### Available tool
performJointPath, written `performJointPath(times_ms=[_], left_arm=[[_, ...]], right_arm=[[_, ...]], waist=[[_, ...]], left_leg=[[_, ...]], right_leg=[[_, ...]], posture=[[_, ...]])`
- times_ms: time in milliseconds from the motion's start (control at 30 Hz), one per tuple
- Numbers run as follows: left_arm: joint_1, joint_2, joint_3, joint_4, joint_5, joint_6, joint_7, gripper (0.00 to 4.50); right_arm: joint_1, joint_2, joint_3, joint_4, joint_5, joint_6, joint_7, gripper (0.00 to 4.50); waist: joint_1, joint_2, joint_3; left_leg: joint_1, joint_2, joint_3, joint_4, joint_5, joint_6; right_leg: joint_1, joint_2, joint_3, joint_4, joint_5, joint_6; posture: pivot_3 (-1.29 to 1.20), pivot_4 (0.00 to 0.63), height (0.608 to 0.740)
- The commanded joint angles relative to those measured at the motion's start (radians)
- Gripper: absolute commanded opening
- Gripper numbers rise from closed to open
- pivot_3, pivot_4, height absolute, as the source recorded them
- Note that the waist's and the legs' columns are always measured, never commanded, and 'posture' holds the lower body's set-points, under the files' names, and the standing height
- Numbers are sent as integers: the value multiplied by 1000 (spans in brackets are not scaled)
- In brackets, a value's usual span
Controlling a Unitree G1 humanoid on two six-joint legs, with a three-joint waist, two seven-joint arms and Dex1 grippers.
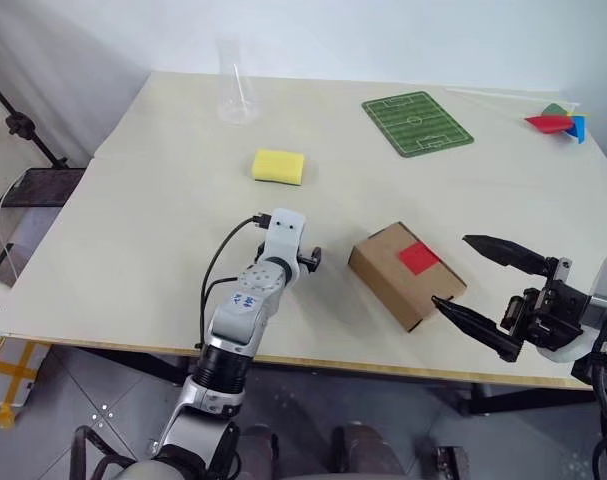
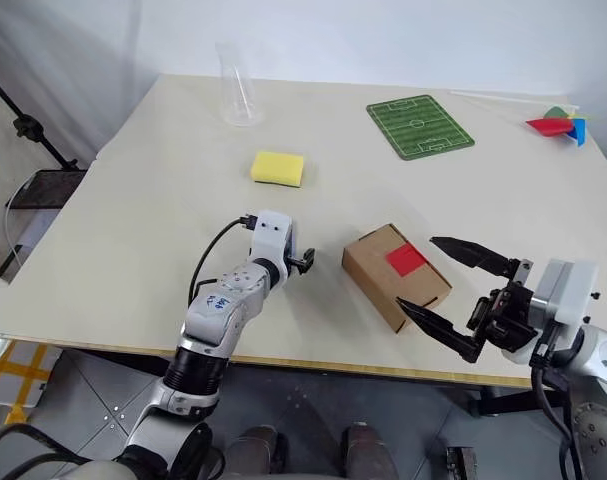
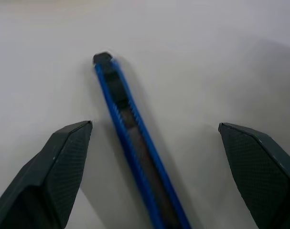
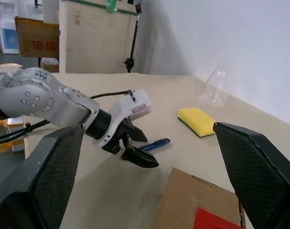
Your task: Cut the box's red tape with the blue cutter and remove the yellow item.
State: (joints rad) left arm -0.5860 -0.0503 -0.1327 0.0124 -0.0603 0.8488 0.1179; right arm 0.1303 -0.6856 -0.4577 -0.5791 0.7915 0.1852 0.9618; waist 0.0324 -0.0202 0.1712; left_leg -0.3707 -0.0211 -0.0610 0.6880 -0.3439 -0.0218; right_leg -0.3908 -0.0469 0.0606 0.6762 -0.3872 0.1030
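The lid (image 1: 395, 250) will come loose next to the red tape when the robot cuts along it, because a dark gap (image 4: 241, 210) can be seen there under the brown box's edge.
The brown box (image 1: 398, 278) lies near the table's front edge, with the red tape (image 1: 419, 257) across its top seam. The blue cutter (image 3: 135, 143) lies flat on the table to the left of the box. My left gripper (image 3: 155, 125) is open low over the cutter, one finger on each side of it and not touching it. The cutter (image 4: 156, 144) pokes out past the left fingers (image 4: 137, 156). My right gripper (image 1: 451, 268) hovers wide open at the box's right end, holding nothing. The yellow item is in view.
A flat yellow sponge (image 1: 279, 166) lies behind the left hand. A clear glass flask (image 1: 236, 95) stands at the back left. A green football-pitch mat (image 1: 417, 123) and a red paper pinwheel (image 1: 555, 122) lie at the back right. The table's front edge (image 1: 383, 366) is close.
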Motion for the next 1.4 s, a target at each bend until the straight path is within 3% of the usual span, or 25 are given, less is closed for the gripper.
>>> performJointPath(times_ms=[33,300,400,800,967,1167,1233,1300,1400], left_arm=[[6,-33,21,24,16,26,32,4486],[19,-78,80,19,36,110,88,4486],[34,-83,72,-5,46,137,94,3937],[52,-96,105,-27,52,173,94,585],[30,-48,92,-31,18,126,-13,444],[44,312,60,-91,-124,-131,-567,444],[63,532,74,-54,-190,-314,-926,444],[75,680,38,-25,-211,-488,-1182,444],[83,804,-56,-17,-174,-692,-1420,444]], right_arm=[[-10,-5,-7,-23,25,6,-13,4500],[-18,-9,-5,-16,28,14,-12,4500],[-34,-13,2,-11,29,20,-13,4500],[-78,-8,11,8,21,30,-19,4500],[-99,-5,23,13,15,33,-27,4500],[-100,-9,24,-4,17,48,-49,4500],[-86,-24,21,-26,35,82,-64,4500],[-73,-34,16,-46,50,112,-85,4500],[-26,-107,35,-92,9,232,-154,4500]], waist=[[0,0,0],[-7,0,0],[-8,1,-1],[-4,1,-1],[-2,1,-1],[-12,1,-1],[-22,0,0],[-28,2,1],[-18,9,2]], left_leg=[[0,0,0,0,0,0],[1,0,0,0,0,0],[2,0,1,0,0,0],[1,0,1,-1,0,0],[1,0,1,-1,0,0],[1,1,0,-3,1,-2],[1,1,1,-5,1,-2],[1,3,0,-8,2,-4],[0,2,-2,-8,2,-4]], right_leg=[[0,0,0,0,0,0],[0,1,0,1,0,0],[0,1,1,1,0,0],[1,0,1,0,0,0],[1,0,0,-1,0,0],[-1,1,0,0,0,0],[-2,1,0,-1,0,0],[-3,2,-1,-2,1,-2],[-1,-1,-3,-7,0,-2]], posture=[[0,150,740],[0,150,740],[0,150,740],[0,150,740],[0,150,740],[0,150,740],[0,150,740],[0,150,740],[0,150,740]])
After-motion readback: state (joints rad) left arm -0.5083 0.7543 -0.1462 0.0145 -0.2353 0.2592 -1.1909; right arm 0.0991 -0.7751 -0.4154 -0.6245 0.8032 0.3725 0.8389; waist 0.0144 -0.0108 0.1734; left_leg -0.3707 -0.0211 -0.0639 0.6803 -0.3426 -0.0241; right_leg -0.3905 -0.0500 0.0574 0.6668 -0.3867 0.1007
